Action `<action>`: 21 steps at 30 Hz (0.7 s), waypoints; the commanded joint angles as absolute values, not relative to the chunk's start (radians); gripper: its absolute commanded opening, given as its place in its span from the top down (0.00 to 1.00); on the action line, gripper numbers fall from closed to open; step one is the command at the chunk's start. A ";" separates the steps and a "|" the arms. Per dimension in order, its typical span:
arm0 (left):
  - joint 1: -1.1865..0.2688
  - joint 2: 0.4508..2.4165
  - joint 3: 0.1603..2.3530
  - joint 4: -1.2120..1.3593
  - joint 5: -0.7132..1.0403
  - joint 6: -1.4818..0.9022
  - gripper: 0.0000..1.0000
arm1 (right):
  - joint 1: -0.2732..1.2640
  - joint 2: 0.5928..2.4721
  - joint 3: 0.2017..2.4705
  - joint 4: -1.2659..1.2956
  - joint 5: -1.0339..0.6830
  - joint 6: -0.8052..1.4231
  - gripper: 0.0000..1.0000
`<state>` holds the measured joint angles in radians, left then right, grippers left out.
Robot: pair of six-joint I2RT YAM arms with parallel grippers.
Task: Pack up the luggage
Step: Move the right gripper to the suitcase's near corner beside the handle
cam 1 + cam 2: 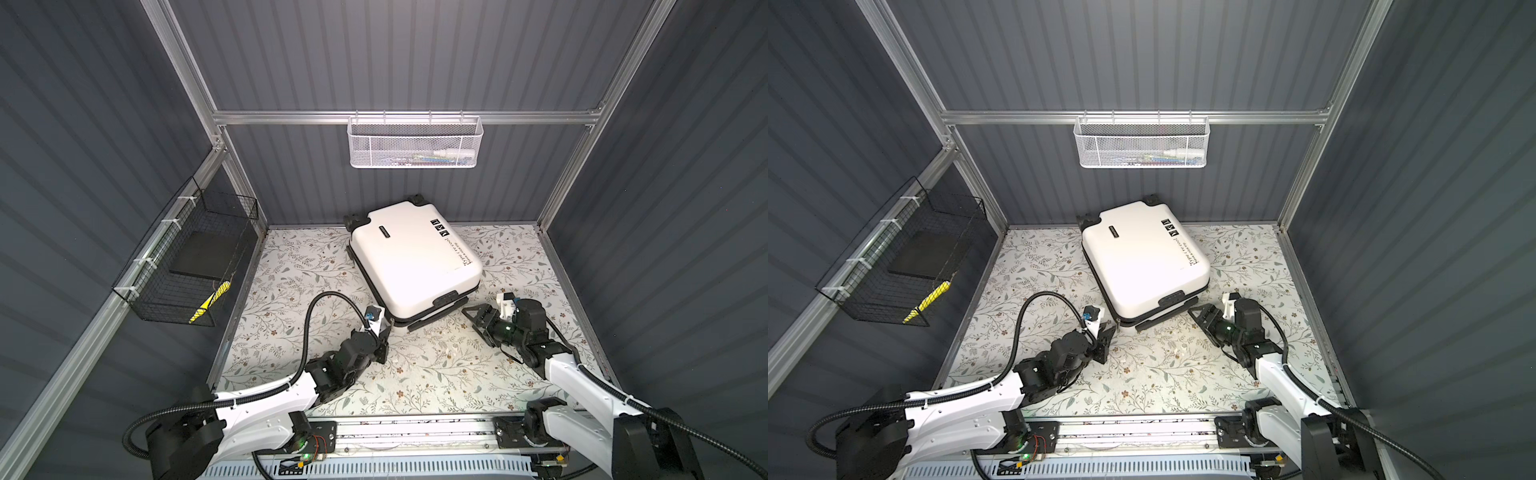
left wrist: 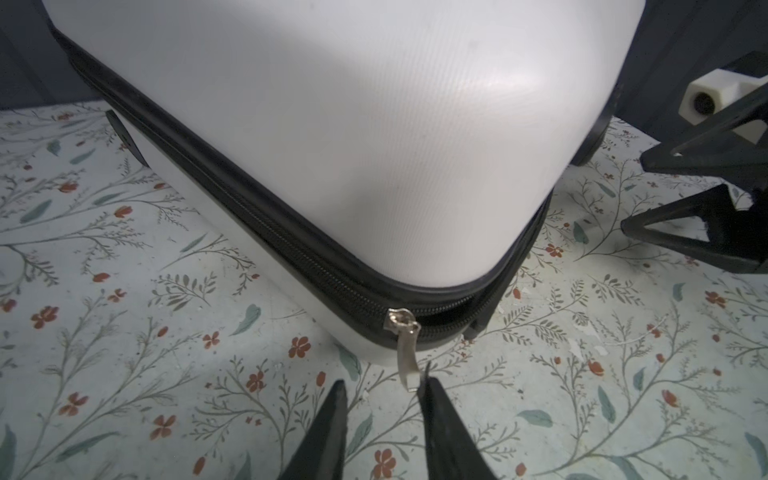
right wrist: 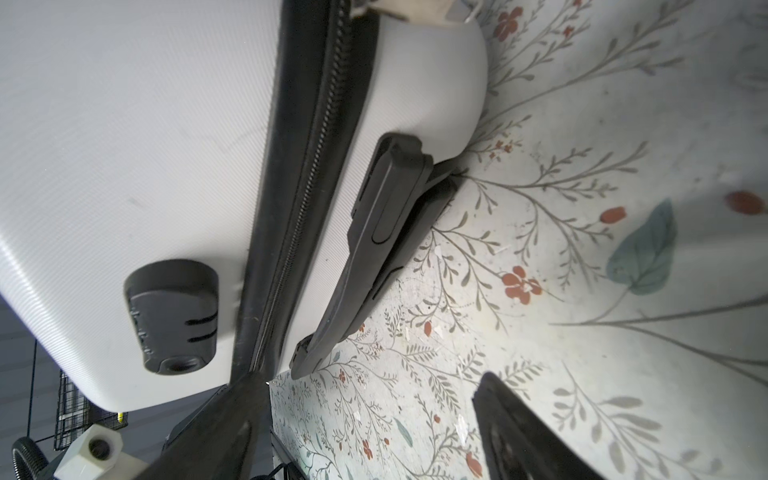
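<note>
Next, I move my left gripper back, open it wider and bring both fingers around the pull tab (image 2: 407, 352), because the pull tab (image 2: 412, 382) is hanging against a finger of my left gripper.
The luggage (image 1: 411, 257) (image 1: 1142, 262) lies flat at the back of the floral table, lid down, wheels toward the back wall. In the left wrist view its white shell (image 2: 332, 145) fills the top. A silver zip slider (image 2: 401, 318) sits at the near corner; the zip is joined on one side of it and gapes on the other. The pull tab (image 2: 405, 357) hangs down, its end against one finger of my open left gripper (image 2: 384, 380) (image 1: 388, 328). My right gripper (image 1: 478, 322) (image 3: 370, 378) stands wide open by the black handle (image 3: 374, 232), holding nothing.
A white mesh basket (image 1: 413, 141) with small items hangs on the back wall. A black wire basket (image 1: 191, 257) on the left wall holds a dark pad and a yellow object. A black lock (image 3: 172, 316) sits on the shell. The right gripper's fingers (image 2: 706, 199) show beside the corner.
</note>
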<state>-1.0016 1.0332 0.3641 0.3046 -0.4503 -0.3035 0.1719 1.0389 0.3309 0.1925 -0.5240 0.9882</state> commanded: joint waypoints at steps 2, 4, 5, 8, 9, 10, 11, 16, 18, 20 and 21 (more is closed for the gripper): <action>-0.999 0.970 0.346 0.262 -0.498 -0.279 0.61 | 0.191 1.077 0.306 0.306 -0.508 1.033 0.21; -0.999 0.949 0.345 0.247 -0.512 -0.262 0.60 | 0.201 1.103 0.304 0.339 -0.508 1.043 0.22; -0.999 0.940 0.349 0.231 -0.529 -0.259 0.59 | 0.207 1.113 0.303 0.358 -0.509 1.049 0.23; -0.999 0.924 0.370 0.173 -0.597 -0.275 0.66 | 0.218 1.166 0.301 0.410 -0.502 1.067 0.26; -0.999 0.921 0.378 0.148 -0.633 -0.298 0.72 | 0.220 1.177 0.301 0.425 -0.499 1.071 0.27; -1.000 0.921 0.391 0.115 -0.687 -0.329 0.81 | 0.222 1.191 0.301 0.441 -0.499 1.079 0.29; -0.999 0.923 0.409 0.070 -0.736 -0.361 0.88 | 0.224 1.207 0.301 0.461 -0.500 1.085 0.30; -0.998 0.957 0.456 -0.002 -0.715 -0.378 0.55 | 0.235 1.274 0.301 0.544 -0.494 1.114 0.39; -0.997 0.969 0.459 0.000 -0.694 -0.393 0.34 | 0.239 1.298 0.298 0.575 -0.491 1.125 0.42; -0.997 0.972 0.450 0.016 -0.667 -0.397 0.21 | 0.242 1.320 0.295 0.606 -0.489 1.136 0.43; -0.997 0.973 0.445 0.023 -0.657 -0.400 0.16 | 0.242 1.331 0.295 0.619 -0.489 1.140 0.44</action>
